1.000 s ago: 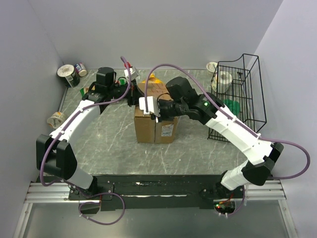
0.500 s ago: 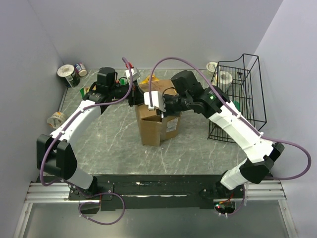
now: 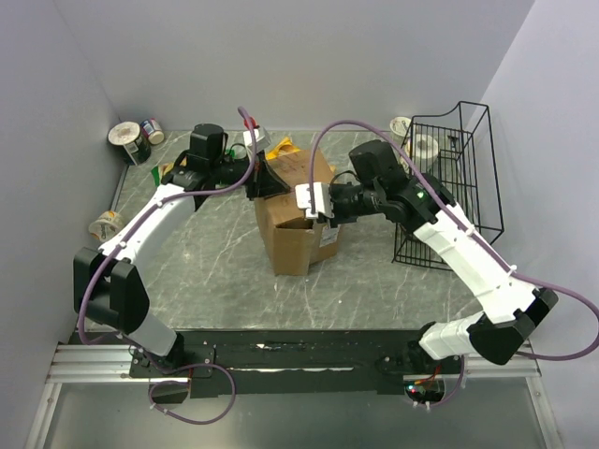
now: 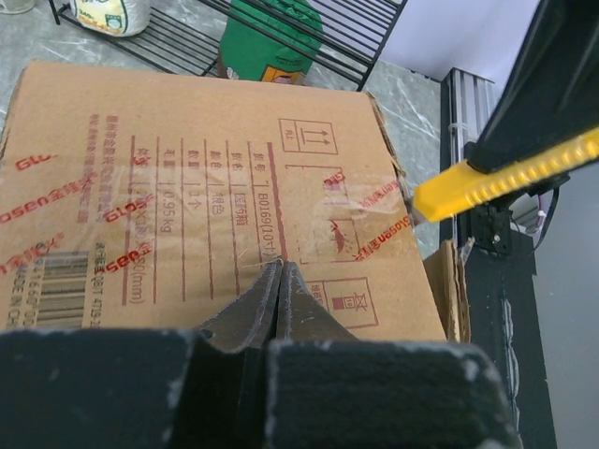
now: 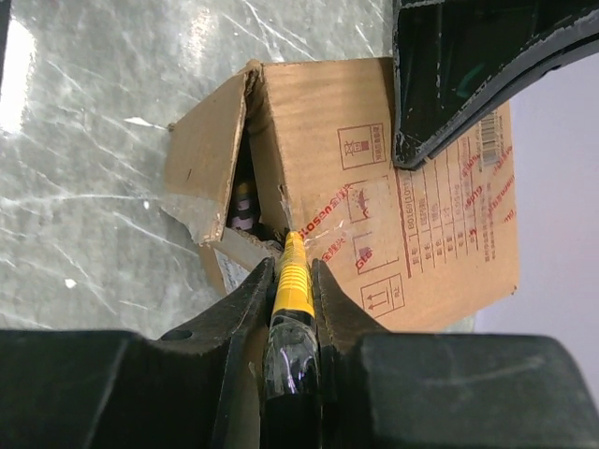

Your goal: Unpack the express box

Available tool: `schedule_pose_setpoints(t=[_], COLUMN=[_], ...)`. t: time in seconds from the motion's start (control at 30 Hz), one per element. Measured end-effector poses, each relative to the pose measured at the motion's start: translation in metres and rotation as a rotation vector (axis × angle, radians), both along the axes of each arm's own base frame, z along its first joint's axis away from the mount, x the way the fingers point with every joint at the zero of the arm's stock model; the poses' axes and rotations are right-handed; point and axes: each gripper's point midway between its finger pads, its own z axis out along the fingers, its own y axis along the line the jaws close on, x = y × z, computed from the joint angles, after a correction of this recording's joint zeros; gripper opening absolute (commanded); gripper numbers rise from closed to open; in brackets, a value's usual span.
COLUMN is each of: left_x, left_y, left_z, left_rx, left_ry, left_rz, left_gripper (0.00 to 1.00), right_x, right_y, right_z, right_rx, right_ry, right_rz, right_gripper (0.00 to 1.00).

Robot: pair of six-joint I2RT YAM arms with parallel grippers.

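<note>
My right gripper should put down the yellow utility knife that fills it, and then I should pull the white-labelled flap [image 5: 231, 267] wide. The express box's flaps are only partly open.
The express box [image 3: 298, 238] is a brown carton with red print, standing tilted mid-table. My left gripper [image 3: 268, 181] is shut and empty, its tips [image 4: 280, 269] pressed against the box's printed, taped face [image 4: 187, 178]. My right gripper [image 3: 318, 204] is shut on a yellow utility knife [image 5: 293, 281]. The knife's tip touches the taped corner of the box [image 5: 421, 215], beside a flap [image 5: 206, 154] that hangs open. Something purple and white [image 5: 241, 208] shows inside. The left wrist view shows the same knife [image 4: 496, 178] at the box's right corner.
A black wire basket [image 3: 475, 168] stands at the right, holding a white roll [image 3: 424, 148] and a green packet [image 4: 271, 33]. Tape rolls and cans [image 3: 131, 140] sit in the back left corner. Another roll [image 3: 105, 224] lies by the left wall.
My right gripper has moved to the right with the knife. The box has turned and tipped, and its flap has come open. My left gripper has shifted slightly right, staying on the box.
</note>
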Motion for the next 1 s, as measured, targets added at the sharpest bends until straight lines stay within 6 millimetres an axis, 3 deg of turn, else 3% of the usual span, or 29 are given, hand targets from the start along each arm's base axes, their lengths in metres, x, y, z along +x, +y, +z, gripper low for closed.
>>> schedule_pose_setpoints(t=[0.4,0.67,0.9,1.0], left_x=[0.000,0.001,0.003,0.001], left_y=[-0.004,-0.004,-0.004,-0.005], left_z=[0.000,0.000,0.008,0.014], left_rx=[0.013,0.027,0.066,0.075], left_ry=[-0.037,-0.049,0.008,0.039], left_rz=[-0.028,-0.032,-0.037,-0.040], left_gripper=[0.01,0.05,0.22,0.33], right_x=[0.010,0.037,0.026,0.022], right_y=[-0.013,-0.052,-0.046,-0.043], right_z=[0.003,0.005,-0.014,-0.004], right_rx=[-0.017,-0.105,-0.138,-0.121], right_ry=[-0.004,-0.004,0.020,0.028], right_rz=[0.073,0.032,0.086,0.077], right_gripper=[0.00,0.00,0.00,0.00])
